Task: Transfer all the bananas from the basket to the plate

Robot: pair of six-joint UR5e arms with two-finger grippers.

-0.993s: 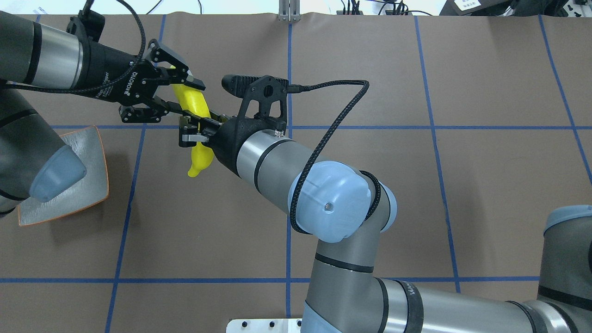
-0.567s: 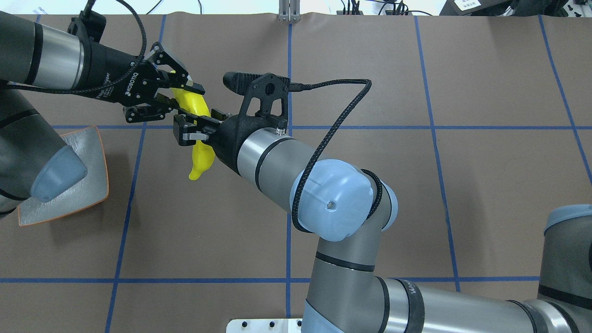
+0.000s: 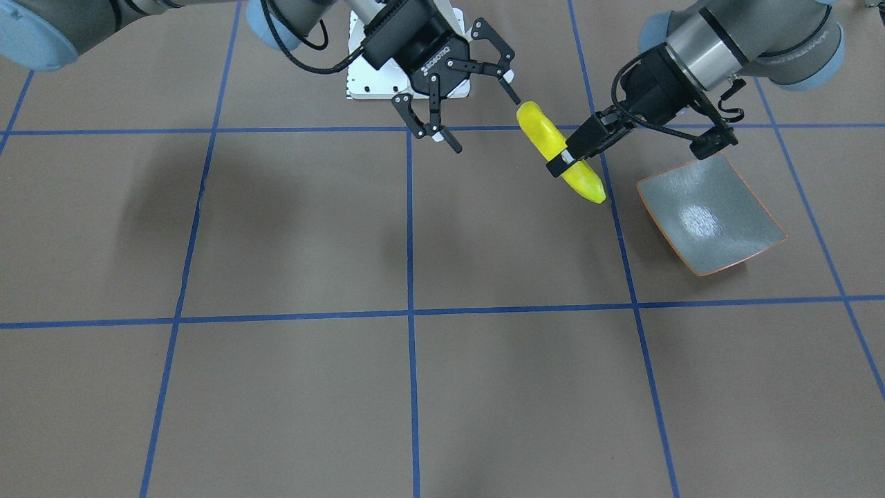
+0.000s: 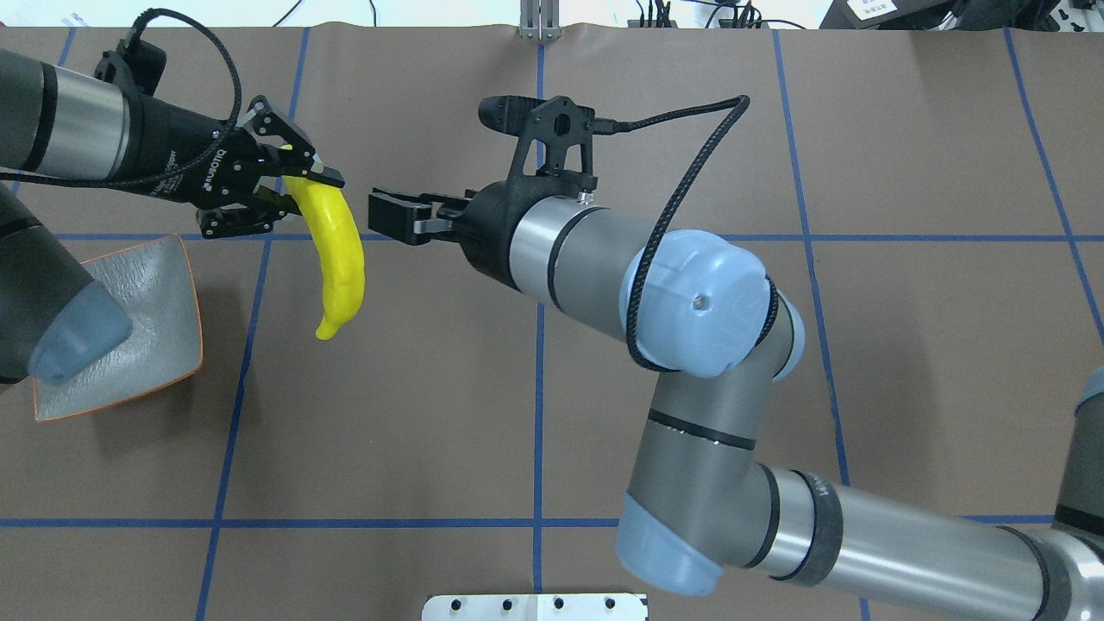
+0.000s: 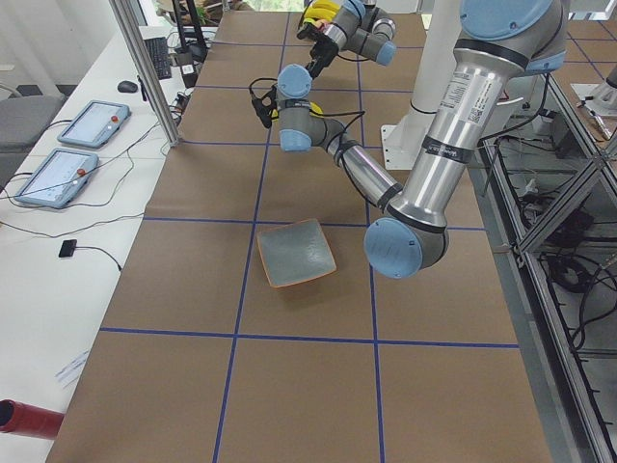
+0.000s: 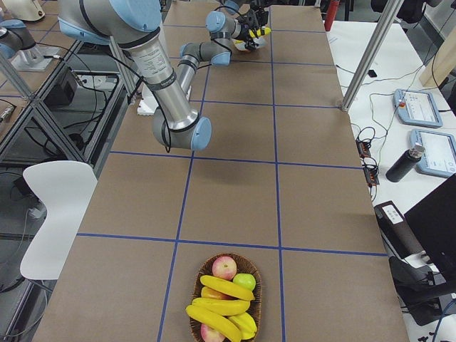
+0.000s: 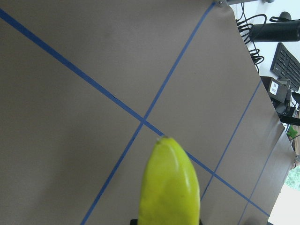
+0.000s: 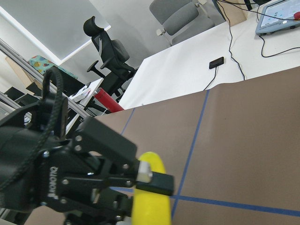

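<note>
I should pull my right gripper clear while my left gripper (image 3: 541, 131) sets the banana on the plate (image 3: 711, 212), since that gripper holds it nearest the plate.
A yellow banana (image 4: 332, 250) hangs above the table, held at its upper end by my left gripper (image 4: 302, 194), which is shut on it. In the front view this banana (image 3: 553, 142) sits just left of the plate (image 3: 712, 214), a grey-green square dish with an orange rim. The plate (image 4: 164, 293) is partly hidden under my left arm in the overhead view. My right gripper (image 3: 482, 119) is open and empty, a short way off the banana's end. Far down the table, the basket (image 6: 258, 285) holds more bananas (image 6: 221, 306).
Apples lie among the fruit in the basket. Blue tape lines cross the brown table cover. The white base plate (image 3: 359, 86) of the robot sits behind my right gripper. Tablets and cables lie on a side desk.
My right gripper has let go of the banana and drawn back to the right. My left gripper has carried the banana left, towards the plate.
</note>
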